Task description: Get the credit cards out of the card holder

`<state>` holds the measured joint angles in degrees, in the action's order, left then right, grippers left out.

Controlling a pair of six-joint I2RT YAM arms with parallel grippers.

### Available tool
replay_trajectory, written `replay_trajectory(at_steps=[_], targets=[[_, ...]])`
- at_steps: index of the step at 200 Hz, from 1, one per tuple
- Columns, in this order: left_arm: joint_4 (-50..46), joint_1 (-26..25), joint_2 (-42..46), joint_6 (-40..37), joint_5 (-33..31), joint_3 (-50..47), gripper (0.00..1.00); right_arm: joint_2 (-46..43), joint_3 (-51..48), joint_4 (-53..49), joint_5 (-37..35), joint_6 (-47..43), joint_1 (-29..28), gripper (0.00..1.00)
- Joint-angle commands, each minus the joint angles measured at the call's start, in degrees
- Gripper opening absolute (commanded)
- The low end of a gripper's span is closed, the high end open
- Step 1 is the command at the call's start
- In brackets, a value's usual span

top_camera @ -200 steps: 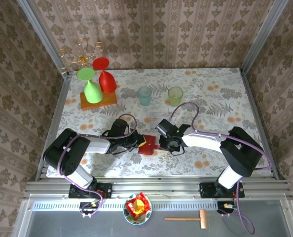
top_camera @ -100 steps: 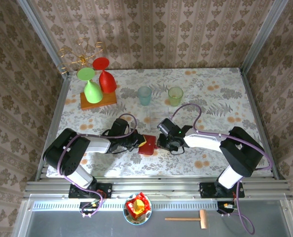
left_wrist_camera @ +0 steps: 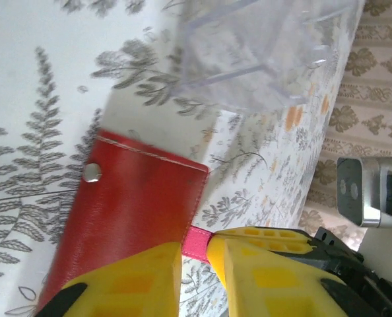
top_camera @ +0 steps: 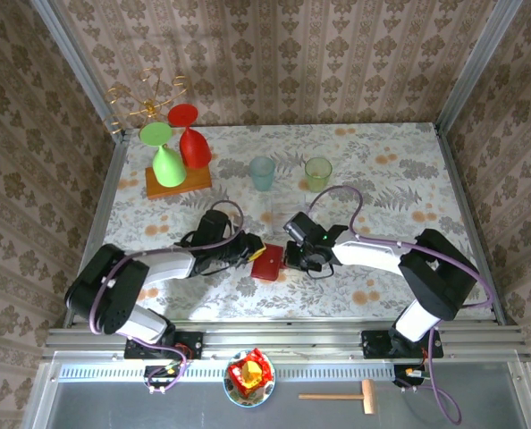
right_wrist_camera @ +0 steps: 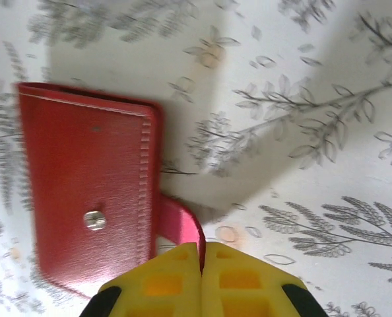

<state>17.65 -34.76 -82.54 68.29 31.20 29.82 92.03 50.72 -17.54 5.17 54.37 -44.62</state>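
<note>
The card holder (right_wrist_camera: 90, 181) is folded shut over the cards. My left gripper should move aside to the left while my right gripper swings the holder open by its strap (right_wrist_camera: 177, 221).
The card holder (top_camera: 267, 263) is a flat red wallet lying folded shut on the flowered table, its snap stud facing up (right_wrist_camera: 94, 220). A pink-red strap (right_wrist_camera: 181, 224) curls out from its edge. My right gripper (right_wrist_camera: 201, 263) is shut on that strap, with its yellow fingers pressed together. My left gripper (left_wrist_camera: 195, 267) is at the holder's (left_wrist_camera: 127, 211) other end, jaws slightly apart; strap and table show through the gap. In the top view the left gripper (top_camera: 250, 254) and the right gripper (top_camera: 288, 259) flank the holder. The credit cards are hidden inside.
A clear plastic box (left_wrist_camera: 262, 53) stands just beyond the holder. Further back are a blue cup (top_camera: 262, 172), a green cup (top_camera: 318, 173), two upturned glasses on a wooden board (top_camera: 178, 181) and a gold wire stand (top_camera: 146, 103).
My right gripper has closed on the holder's strap. My left gripper's jaws have parted a little and the left arm's elbow has swung left. The holder has barely moved.
</note>
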Motion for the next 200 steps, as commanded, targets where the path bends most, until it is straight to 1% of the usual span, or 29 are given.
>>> replay_trajectory(at_steps=[1, 27, 43, 60, 74, 91, 113, 131, 156, 200], targets=[[-14.4, 1.2, 5.0, -9.4, -3.7, 5.1, 0.29, -3.5, 3.4, -5.0, -0.1, -4.6, 0.1, 0.0], [-22.8, 2.9, 9.1, -15.1, -6.2, 8.0, 0.39, -4.3, 6.4, -7.8, 2.2, -5.6, 0.1, 0.0], [-24.6, 4.0, 10.7, -16.8, -6.6, 8.4, 0.43, -3.7, 8.4, -8.7, 4.0, -6.2, -0.1, 0.0], [-25.7, 5.2, 11.5, -17.5, -5.9, 8.4, 0.44, -2.6, 10.6, -9.5, 5.5, -6.2, -0.3, 0.0], [-25.7, 5.8, 12.2, -17.7, -5.3, 8.1, 0.44, -2.1, 12.7, -9.9, 6.1, -6.4, -0.9, 0.0], [-24.8, 5.9, 13.2, -17.4, -5.3, 7.1, 0.4, -1.6, 15.0, -10.5, 7.0, -6.8, -1.4, 0.0], [-23.5, 6.1, 13.9, -16.7, -5.4, 6.1, 0.39, -0.6, 17.4, -12.0, 7.7, -7.1, -1.8, 0.0], [-23.2, 6.1, 13.9, -16.7, -5.1, 5.8, 0.39, -0.4, 17.7, -12.0, 8.1, -7.0, -2.0, 0.0], [-23.2, 6.1, 13.6, -16.9, -5.0, 6.1, 0.34, 0.2, 17.9, -11.9, 8.8, -7.2, -2.0, 0.0], [-21.1, 5.5, 11.6, -16.4, -3.9, 6.1, 0.3, 0.2, 18.5, -11.3, 11.9, -9.5, -2.5, 0.0]])
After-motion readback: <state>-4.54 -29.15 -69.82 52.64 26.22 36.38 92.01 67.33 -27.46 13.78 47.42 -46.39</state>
